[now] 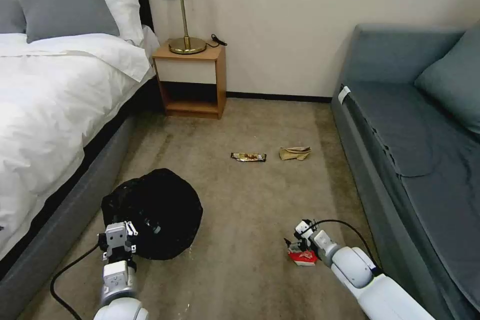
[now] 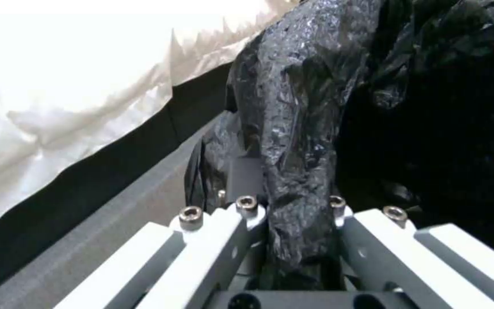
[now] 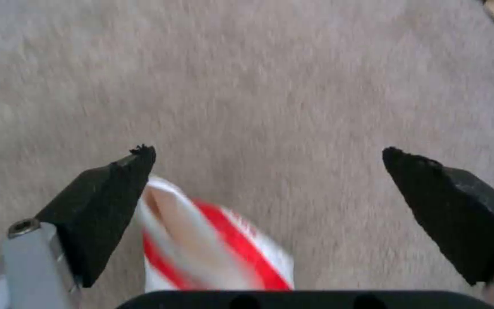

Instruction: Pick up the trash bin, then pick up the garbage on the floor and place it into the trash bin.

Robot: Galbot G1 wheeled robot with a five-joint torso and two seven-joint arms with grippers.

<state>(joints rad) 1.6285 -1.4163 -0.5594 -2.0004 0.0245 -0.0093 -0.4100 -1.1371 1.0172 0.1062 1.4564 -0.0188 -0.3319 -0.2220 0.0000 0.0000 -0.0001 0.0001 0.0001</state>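
Note:
The red-white snack bag (image 1: 303, 257) should squeeze thin and crease between my right gripper's fingers when I grip it, because its opening is wide open around a pale hollow.
The trash bin (image 1: 155, 210), covered by its black bag liner (image 2: 430, 107), sits low at my left beside the bed. My left gripper (image 1: 119, 239) (image 2: 291, 201) is shut on the bin's lined rim. On the carpet at my right lies the red-white snack bag (image 1: 303, 258) (image 3: 218, 240). My right gripper (image 1: 296, 244) (image 3: 268, 152) is down over it and open, with the bag between the fingers, close to one black pad (image 3: 107, 201). More garbage lies farther ahead: a gold-brown candy wrapper (image 1: 248, 157) and a tan paper wad (image 1: 295, 153).
A bed (image 1: 55, 95) with a grey base runs along the left. A grey sofa (image 1: 420, 140) lines the right. A wooden nightstand (image 1: 191, 80) with a lamp stands at the back wall. Open carpet (image 1: 250, 200) lies between them.

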